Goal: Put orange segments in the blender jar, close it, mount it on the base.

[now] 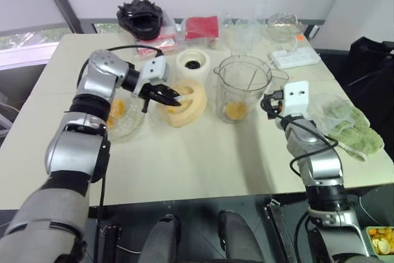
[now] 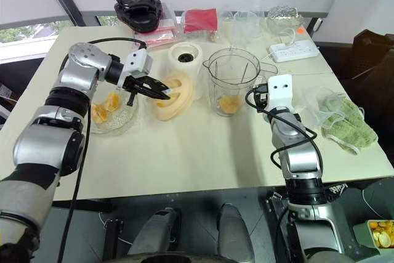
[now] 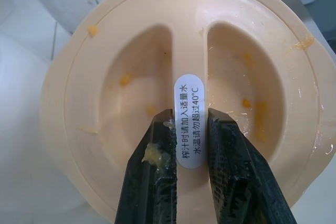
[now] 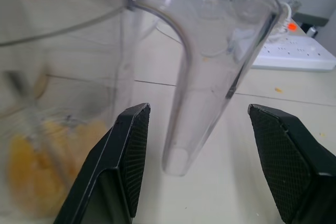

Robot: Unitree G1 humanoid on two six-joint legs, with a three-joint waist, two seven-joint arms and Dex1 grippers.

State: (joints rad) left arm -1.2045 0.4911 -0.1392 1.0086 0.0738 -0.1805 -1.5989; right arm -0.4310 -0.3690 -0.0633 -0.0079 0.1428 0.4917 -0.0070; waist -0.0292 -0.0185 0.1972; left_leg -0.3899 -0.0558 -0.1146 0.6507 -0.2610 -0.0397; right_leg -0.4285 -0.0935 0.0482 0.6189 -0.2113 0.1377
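The clear handle point(image 1: 279, 77) joins the jar point(image 1: 239, 93) high up at the jar's rim, and the orange segments are low inside. The jar will stay upright when I lift it.
The clear blender jar point(image 1: 241, 87) stands mid-table with orange segments point(image 1: 236, 110) at its bottom. More orange segments point(image 1: 118, 109) lie in a scalloped glass bowl point(image 1: 126, 129) at the left. The cream-white base point(image 1: 193, 63) sits behind, its black socket facing up. My left gripper point(image 1: 172, 98) is shut on the middle ridge of the round cream lid point(image 3: 131, 66), which is tilted just left of the jar. My right gripper point(image 4: 198, 109) is open and level, one finger on each side of the jar's handle point(image 4: 194, 103), not touching it.
A white power strip point(image 1: 295, 58) lies behind the right arm, with a green cloth to its right and a clear plastic cup lying against the cloth. A black object point(image 1: 141, 18), a red packet point(image 1: 202, 27) and clear bags point(image 1: 246, 29) line the far edge.
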